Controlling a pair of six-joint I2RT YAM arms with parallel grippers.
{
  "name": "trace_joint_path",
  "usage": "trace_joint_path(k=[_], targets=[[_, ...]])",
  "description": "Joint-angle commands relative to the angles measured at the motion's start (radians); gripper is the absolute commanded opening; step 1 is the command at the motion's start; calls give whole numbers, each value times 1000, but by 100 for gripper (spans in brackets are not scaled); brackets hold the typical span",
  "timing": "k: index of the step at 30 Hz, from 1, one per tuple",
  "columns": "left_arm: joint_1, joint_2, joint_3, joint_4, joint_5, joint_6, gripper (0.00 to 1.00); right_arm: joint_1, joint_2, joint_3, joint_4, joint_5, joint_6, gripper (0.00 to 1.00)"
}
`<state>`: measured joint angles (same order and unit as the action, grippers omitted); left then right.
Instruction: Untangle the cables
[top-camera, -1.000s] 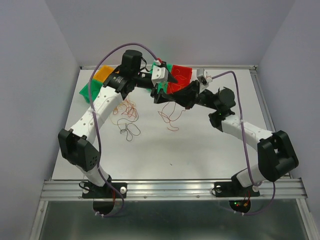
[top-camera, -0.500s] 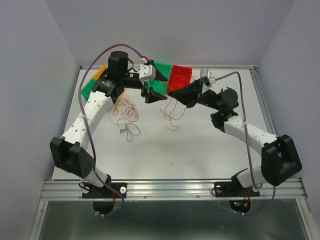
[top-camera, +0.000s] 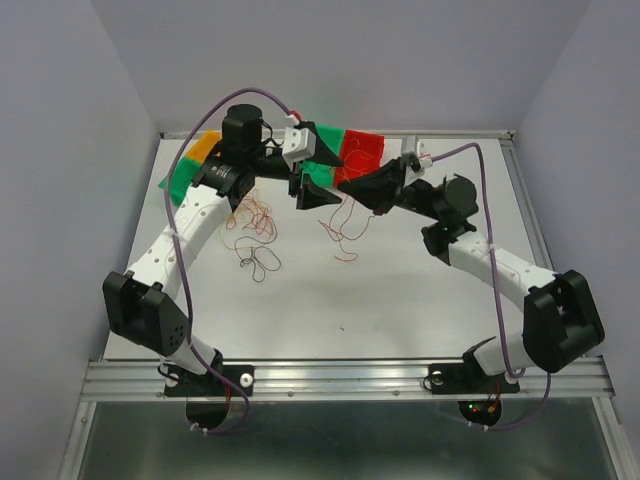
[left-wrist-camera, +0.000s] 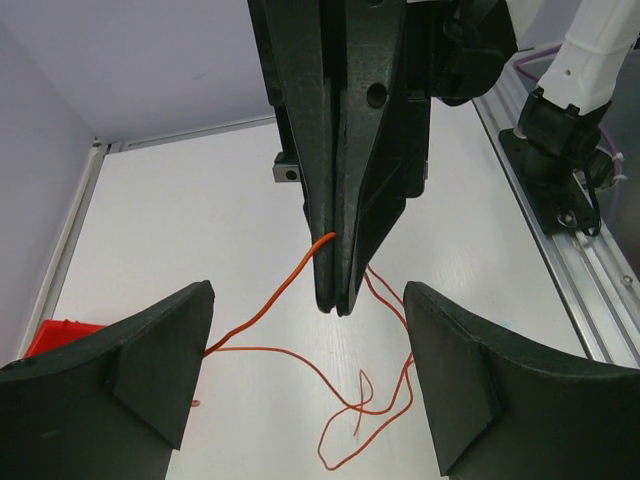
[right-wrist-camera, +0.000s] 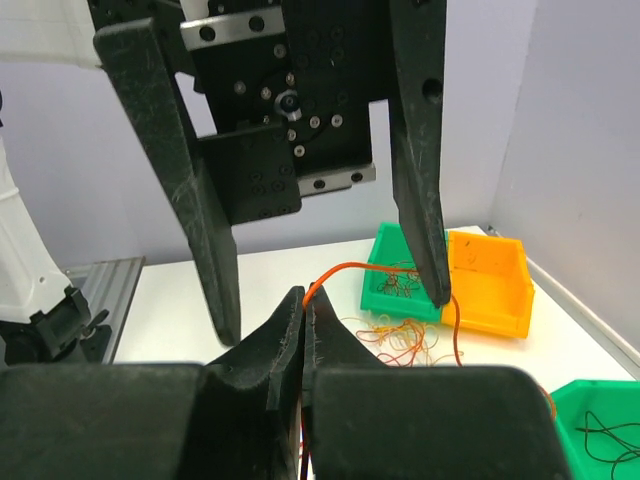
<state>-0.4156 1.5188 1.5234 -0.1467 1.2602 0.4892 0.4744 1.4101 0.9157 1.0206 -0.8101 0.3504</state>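
The whole wire will come away by itself when the robot lifts it, because the orange-red wire's loose loops lie free of the tangle.
My right gripper is shut on a thin orange-red wire that arcs out of its tips. In the left wrist view that wire hangs from the shut right gripper down to loose loops on the table. My left gripper is wide open and empty, one finger on each side of the right gripper's tips. In the top view both grippers meet at the back middle, left and right. A tangle of red and orange wires and a black wire lie to the left.
An orange bin and a green bin stand at the back left, a green bin and a red bin at the back middle. The green bin holds a few wires. Walls enclose the table.
My left gripper has drawn back a little to the left, open around the right gripper's tips, and its arm has shifted slightly. The right gripper stays shut on the orange-red wire, which hangs much as before.
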Motion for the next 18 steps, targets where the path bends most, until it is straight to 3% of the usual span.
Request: trace_joint_path(k=[1, 6, 9, 13, 18], targets=[[-34, -3, -43, 74, 30, -20, 89, -2, -13, 78, 26, 12, -14, 1], [-57, 18, -84, 133, 2, -78, 89, 1, -13, 72, 38, 15, -34, 0], [-58, 24, -127, 228, -21, -155, 89, 1, -16, 61, 56, 38, -37, 1], [-75, 3, -253, 471, -59, -296, 89, 0, -16, 37, 131, 95, -30, 1], [-91, -14, -315, 608, -107, -426, 89, 0, -2, -9, 254, 147, 4, 1]])
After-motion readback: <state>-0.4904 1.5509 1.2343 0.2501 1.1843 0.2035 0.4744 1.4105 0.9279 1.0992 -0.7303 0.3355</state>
